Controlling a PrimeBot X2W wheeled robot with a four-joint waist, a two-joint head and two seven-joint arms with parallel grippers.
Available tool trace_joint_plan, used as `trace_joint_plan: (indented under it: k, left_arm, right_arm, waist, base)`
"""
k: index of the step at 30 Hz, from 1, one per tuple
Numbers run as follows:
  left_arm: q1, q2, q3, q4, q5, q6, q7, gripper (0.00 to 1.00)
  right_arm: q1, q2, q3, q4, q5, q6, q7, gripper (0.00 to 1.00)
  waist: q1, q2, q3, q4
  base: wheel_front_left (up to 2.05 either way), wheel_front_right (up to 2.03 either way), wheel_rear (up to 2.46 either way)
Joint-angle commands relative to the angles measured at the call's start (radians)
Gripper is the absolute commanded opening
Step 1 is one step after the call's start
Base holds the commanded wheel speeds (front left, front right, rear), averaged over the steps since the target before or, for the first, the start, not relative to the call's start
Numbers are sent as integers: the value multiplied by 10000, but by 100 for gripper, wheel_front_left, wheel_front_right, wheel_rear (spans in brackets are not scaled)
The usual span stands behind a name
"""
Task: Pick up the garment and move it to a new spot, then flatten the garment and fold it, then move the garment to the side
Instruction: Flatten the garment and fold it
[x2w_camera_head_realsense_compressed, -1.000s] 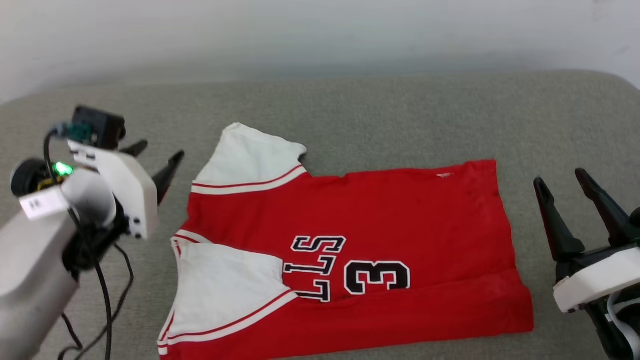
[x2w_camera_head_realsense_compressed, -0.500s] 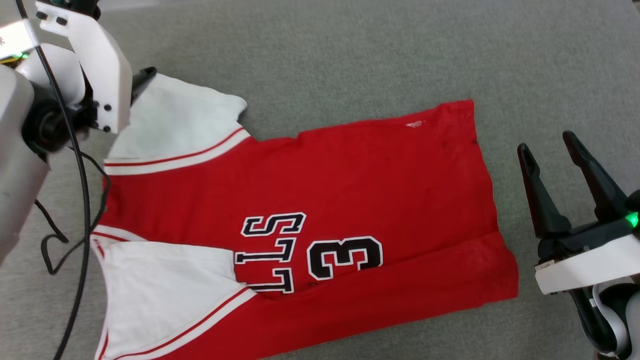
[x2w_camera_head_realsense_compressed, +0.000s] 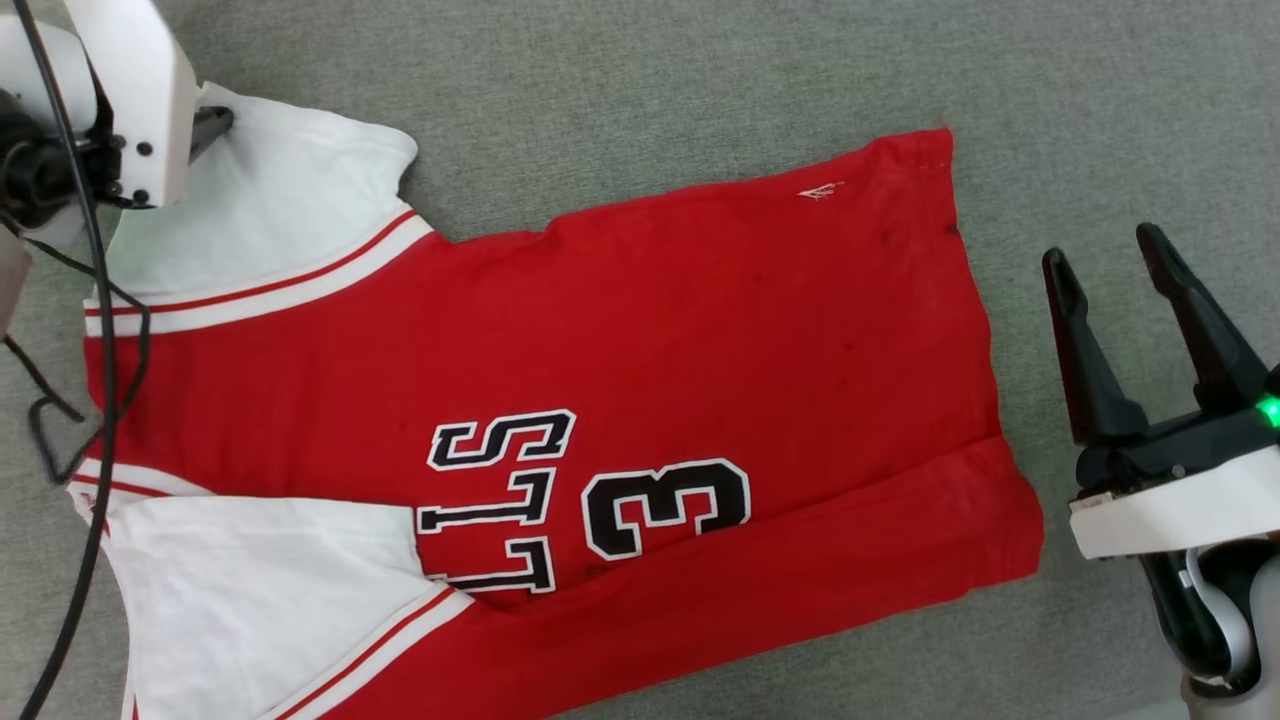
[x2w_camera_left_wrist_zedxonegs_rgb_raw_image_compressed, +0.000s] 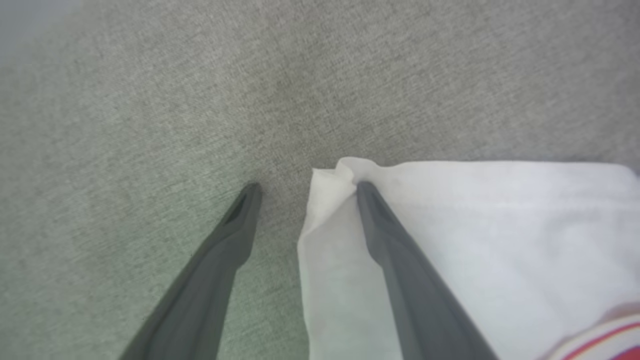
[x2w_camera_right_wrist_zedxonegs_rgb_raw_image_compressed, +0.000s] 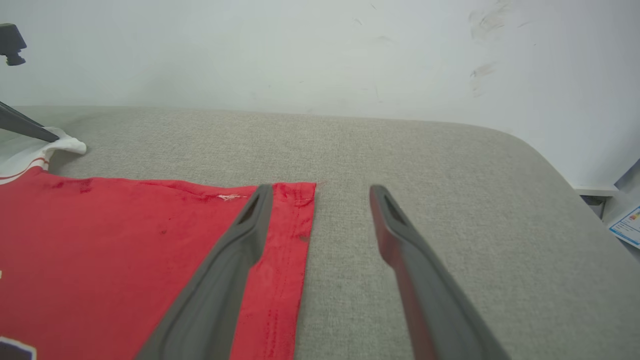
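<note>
I expect the garment's far side (x2w_camera_head_realsense_compressed: 756, 240) to lie flat over most of the black lettering when I fold it across, because the garment's near side (x2w_camera_head_realsense_compressed: 768, 588) is folded flat.
The garment (x2w_camera_head_realsense_compressed: 620, 330), a red jersey with white sleeves and a black "3", lies on the grey cushion (x2w_camera_head_realsense_compressed: 650, 80) with its near side folded over, collar to the left. My left gripper (x2w_camera_head_realsense_compressed: 208, 118) is at the tip of the far white sleeve (x2w_camera_head_realsense_compressed: 270, 200). In the left wrist view the left gripper (x2w_camera_left_wrist_zedxonegs_rgb_raw_image_compressed: 308, 186) stands open, one finger on the sleeve (x2w_camera_left_wrist_zedxonegs_rgb_raw_image_compressed: 475, 225) and the other on bare cushion, the sleeve corner between them. My right gripper (x2w_camera_head_realsense_compressed: 1105, 255) is open just right of the hem. In the right wrist view its left finger (x2w_camera_right_wrist_zedxonegs_rgb_raw_image_compressed: 230, 250) overlaps the red hem (x2w_camera_right_wrist_zedxonegs_rgb_raw_image_compressed: 285, 260).
A black cable (x2w_camera_head_realsense_compressed: 95, 330) from the left arm hangs over the garment's collar side. A pale wall (x2w_camera_right_wrist_zedxonegs_rgb_raw_image_compressed: 250, 50) rises behind the cushion. The cushion's rounded right end (x2w_camera_right_wrist_zedxonegs_rgb_raw_image_compressed: 550, 165) drops off beside a white ledge and a printed label (x2w_camera_right_wrist_zedxonegs_rgb_raw_image_compressed: 627, 227).
The head camera has tilted down and closer, shifting the whole picture. My left gripper has gone from beside the far sleeve to its tip. The right gripper stays open by the hem.
</note>
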Motion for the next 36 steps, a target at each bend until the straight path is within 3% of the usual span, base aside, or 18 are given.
trace_joint_plan:
  k: [1, 2, 7, 12, 21, 25, 31, 36]
  left_arm:
    - [632, -121, -355, 262, -28, -41, 281, 33]
    - [635, -122, -366, 223, -77, -74, 211, 0]
    - [531, -265, -377, -51, -2, -131, -645, 0]
    - [374, -521, -267, -345, 52, -159, -1790, 0]
    - [528, -610, -683, -1300, 299, -168, -3055, 0]
    - [634, -657, -853, -1858, 372, -171, -3387, 0]
    - [560, -736, -1017, -2608, 484, -173, -3685, 0]
    - [364, -804, -1029, -2949, 582, -160, -3808, 0]
  right_arm:
    - [-155, -4, -25, 47, -27, -10, -26, 100]
    - [-184, -17, -25, 59, -25, -10, -17, 100]
    - [-419, -272, -101, 104, 48, -12, 109, 100]
    - [-843, -941, -78, 125, 248, -10, 800, 100]
    - [-2902, -3345, 1243, 1244, 2036, -12, 4737, 100]
    - [-3792, -4073, 2091, 1941, 2880, -12, 6738, 100]
    - [-4939, -4501, 3018, 3083, 3506, -12, 8886, 100]
    - [-5723, -4280, 3452, 4074, 3505, -12, 9314, 100]
  waist:
    - [-1, 0, -4, 52]
    - [-1, 0, -20, 84]
    - [-1, 0, -335, 346]
    - [-1, 0, -811, 681]
    - [-1, 0, -1377, 1513]
    - [-1, 0, -1381, 1851]
    - [-1, 0, -1171, 2280]
    - [-1, 0, -885, 2578]
  base:
    - [0, 0, 0]
    - [0, 0, 0]
    - [0, 0, 0]
    - [0, 0, 0]
    - [0, 0, 0]
    - [0, 0, 0]
    - [0, 0, 0]
    - [0, 0, 0]
